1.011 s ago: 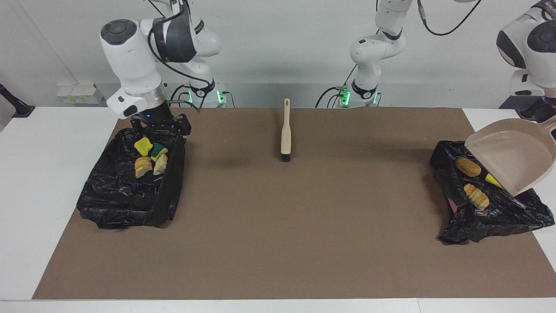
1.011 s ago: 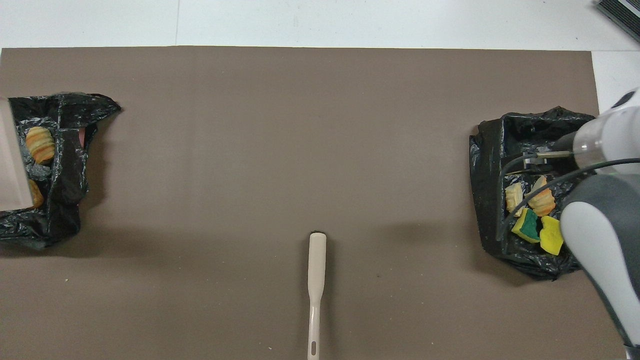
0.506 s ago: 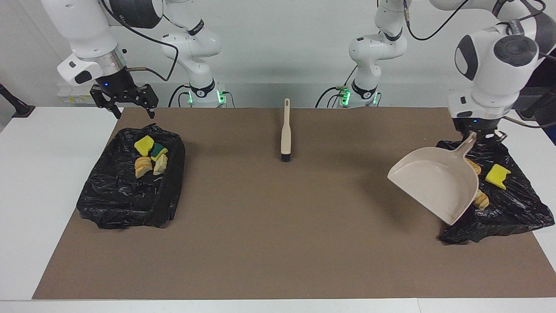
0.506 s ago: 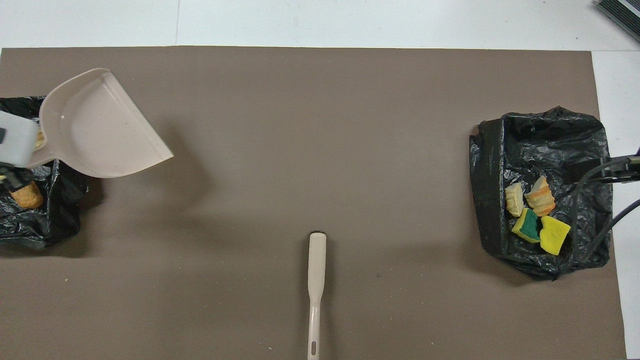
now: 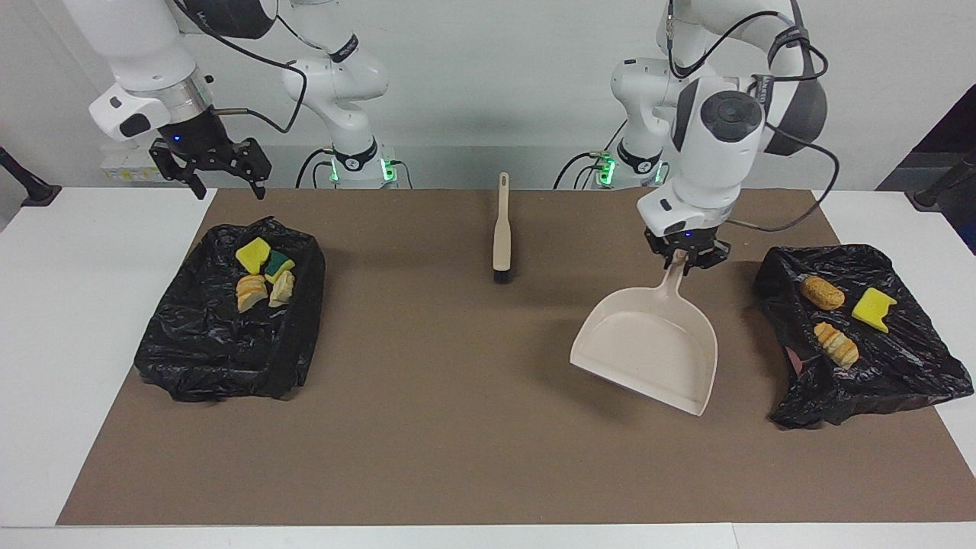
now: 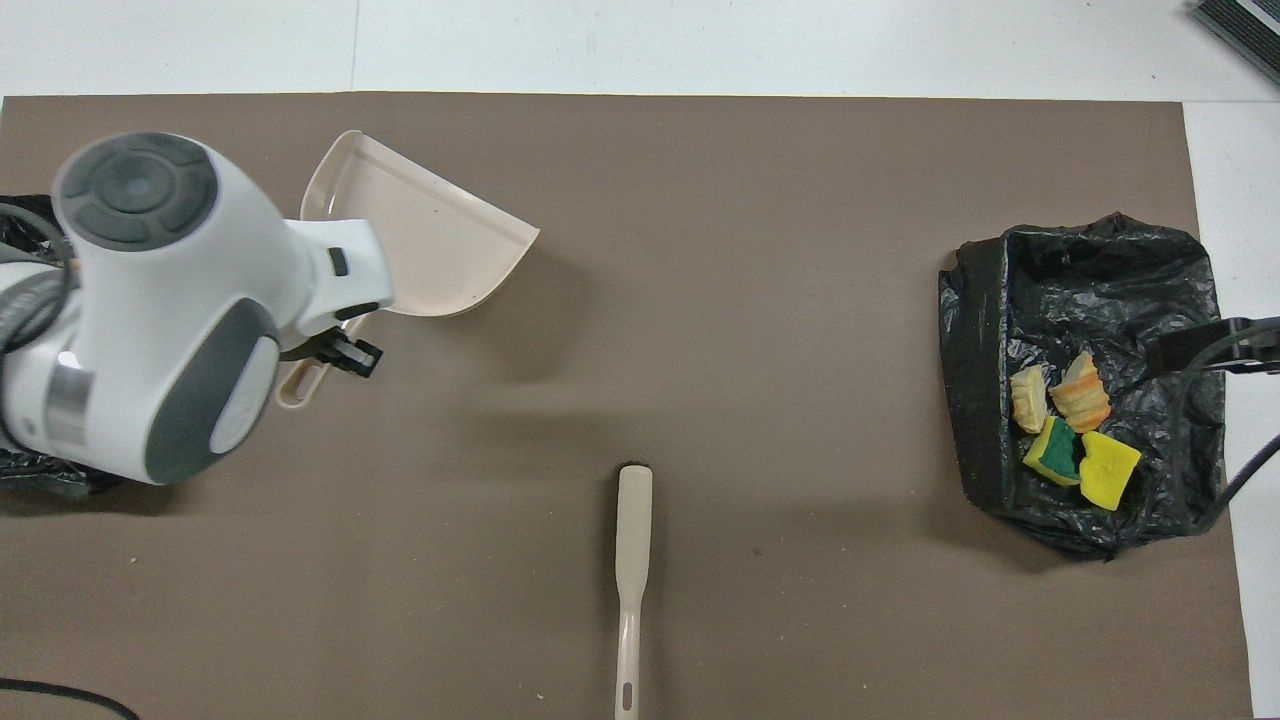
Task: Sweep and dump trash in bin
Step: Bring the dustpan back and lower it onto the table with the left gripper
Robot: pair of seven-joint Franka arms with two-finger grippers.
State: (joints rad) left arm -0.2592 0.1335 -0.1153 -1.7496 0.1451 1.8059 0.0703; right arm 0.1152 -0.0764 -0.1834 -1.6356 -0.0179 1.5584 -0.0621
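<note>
My left gripper is holding the beige dustpan [image 6: 428,230], which is empty, and the mat [image 6: 626,282] beyond the brush is clear. It should keep going there and let go of the dustpan once the dustpan lies flat.
My left gripper [image 5: 682,263] is shut on the handle of the beige dustpan [image 5: 648,351], which hangs tilted over the brown mat with its front lip low. The pan [image 6: 420,240] looks empty. Trash lies in two black-bagged bins. The bin [image 5: 900,366] toward the left arm's end holds a yellow sponge [image 5: 873,309] and two bread pieces [image 5: 836,343]. The bin [image 5: 221,358] toward the right arm's end holds several sponge and bread bits [image 5: 263,276]. My right gripper [image 5: 229,183] hangs open and empty above that bin's outer edge.
The beige brush [image 5: 501,229] lies on the mat near the robots, midway between the bins, bristles pointing away from them; it shows too in the overhead view as the brush [image 6: 632,560]. My left arm hides most of its bin from above.
My left arm has swung the dustpan off its bin toward the table's middle and lowered it. My right gripper has risen out of the other bin and now hangs still.
</note>
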